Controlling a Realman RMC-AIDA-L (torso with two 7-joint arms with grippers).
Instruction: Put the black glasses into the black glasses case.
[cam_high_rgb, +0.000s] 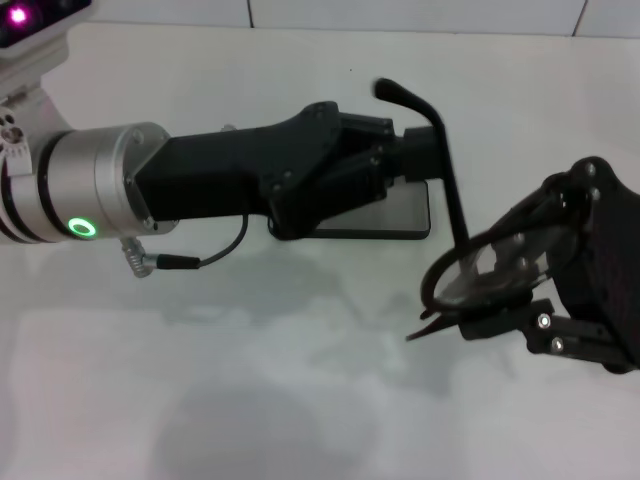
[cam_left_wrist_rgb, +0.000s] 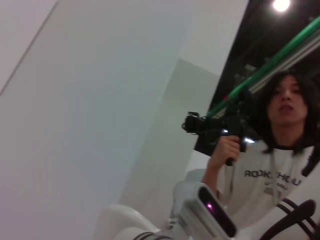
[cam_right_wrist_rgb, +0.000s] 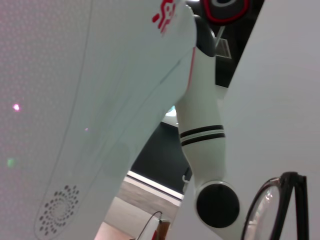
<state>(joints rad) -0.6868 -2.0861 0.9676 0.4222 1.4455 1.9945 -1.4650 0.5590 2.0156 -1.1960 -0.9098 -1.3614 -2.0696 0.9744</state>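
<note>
One temple arm of the black glasses (cam_high_rgb: 453, 195) is sticking out, so the robot's left gripper should push it in against the lenses (cam_high_rgb: 512, 268) before the glasses go into the case.
The black glasses (cam_high_rgb: 485, 272) hang in the air at the right, held in my right gripper (cam_high_rgb: 470, 322), which is shut on the frame below the lenses. One temple arm (cam_high_rgb: 452, 190) sticks up and back toward the left arm. The rim also shows in the right wrist view (cam_right_wrist_rgb: 272, 210). The black glasses case (cam_high_rgb: 395, 215) lies on the white table at the centre, mostly hidden under my left gripper (cam_high_rgb: 405, 150), which reaches in from the left right over it. I cannot tell whether the case is open. The glasses are to the right of the case, apart from it.
The white table (cam_high_rgb: 300, 380) runs to a tiled back wall. A cable (cam_high_rgb: 215, 255) hangs under the left arm. The left wrist view shows a wall, a person holding a camera (cam_left_wrist_rgb: 280, 150), the robot's right arm with its wrist camera, and the dark ceiling with a green rail and a light.
</note>
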